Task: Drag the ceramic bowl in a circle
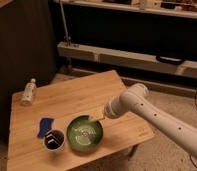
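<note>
My gripper will make the ceramic bowl (85,134) push the small white cup (54,142) aside when it drags the bowl around, because the cup stands close against the bowl.
The ceramic bowl (83,135), green and glossy with a darker rim, sits near the front edge of the wooden table (77,97). My white arm reaches in from the right. My gripper (96,117) hangs at the bowl's upper right rim, open, and I see nothing held in it. Whether it touches the rim I cannot tell.
A small white cup (54,140) with a dark inside stands just left of the bowl. A blue object (44,126) lies behind the cup. A small bottle (28,91) lies at the table's far left corner. A metal shelf frame (132,57) runs behind the table.
</note>
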{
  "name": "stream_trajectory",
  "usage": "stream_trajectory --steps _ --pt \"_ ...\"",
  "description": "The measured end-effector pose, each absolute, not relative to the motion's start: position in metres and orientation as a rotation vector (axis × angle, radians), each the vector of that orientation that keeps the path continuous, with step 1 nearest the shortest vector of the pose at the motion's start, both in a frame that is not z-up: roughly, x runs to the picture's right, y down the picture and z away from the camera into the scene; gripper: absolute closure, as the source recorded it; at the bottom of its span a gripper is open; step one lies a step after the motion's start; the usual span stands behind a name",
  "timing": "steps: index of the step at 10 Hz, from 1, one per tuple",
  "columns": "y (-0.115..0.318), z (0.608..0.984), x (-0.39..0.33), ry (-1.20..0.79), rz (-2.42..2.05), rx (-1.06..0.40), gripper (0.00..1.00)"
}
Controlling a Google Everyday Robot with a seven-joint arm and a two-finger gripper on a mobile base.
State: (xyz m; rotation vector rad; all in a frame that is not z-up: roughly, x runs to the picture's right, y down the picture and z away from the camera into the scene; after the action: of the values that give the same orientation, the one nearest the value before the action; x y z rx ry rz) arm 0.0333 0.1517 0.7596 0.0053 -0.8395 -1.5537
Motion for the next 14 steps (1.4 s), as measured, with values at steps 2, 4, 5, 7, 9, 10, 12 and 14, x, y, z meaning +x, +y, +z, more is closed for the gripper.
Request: stream_trajectory --steps 2,4,5,7,9,10,12,14 --pt "0.155 0.768 0.036 -0.868 -1.524 -0.029 0.25" --pt "0.161 0.774 0.035 -0.891 -1.509 -0.053 0.43" --pt "0.166 0.775 0.035 -0.900 -1.499 -0.066 0.55" --pt "0.172 0.773 0.035 -0.904 -1.492 -0.086 0.66" --pt "0.176 0.774 0.033 -0.890 -1.498 -0.126 0.66" --pt "0.177 0.774 0.032 -0.887 -1.501 -0.137 0.66" --pt "0.181 0.769 0.034 -0.881 -1.503 -0.159 0.51" --pt "0.181 0.765 0.034 -0.886 -1.504 -0.165 0.44"
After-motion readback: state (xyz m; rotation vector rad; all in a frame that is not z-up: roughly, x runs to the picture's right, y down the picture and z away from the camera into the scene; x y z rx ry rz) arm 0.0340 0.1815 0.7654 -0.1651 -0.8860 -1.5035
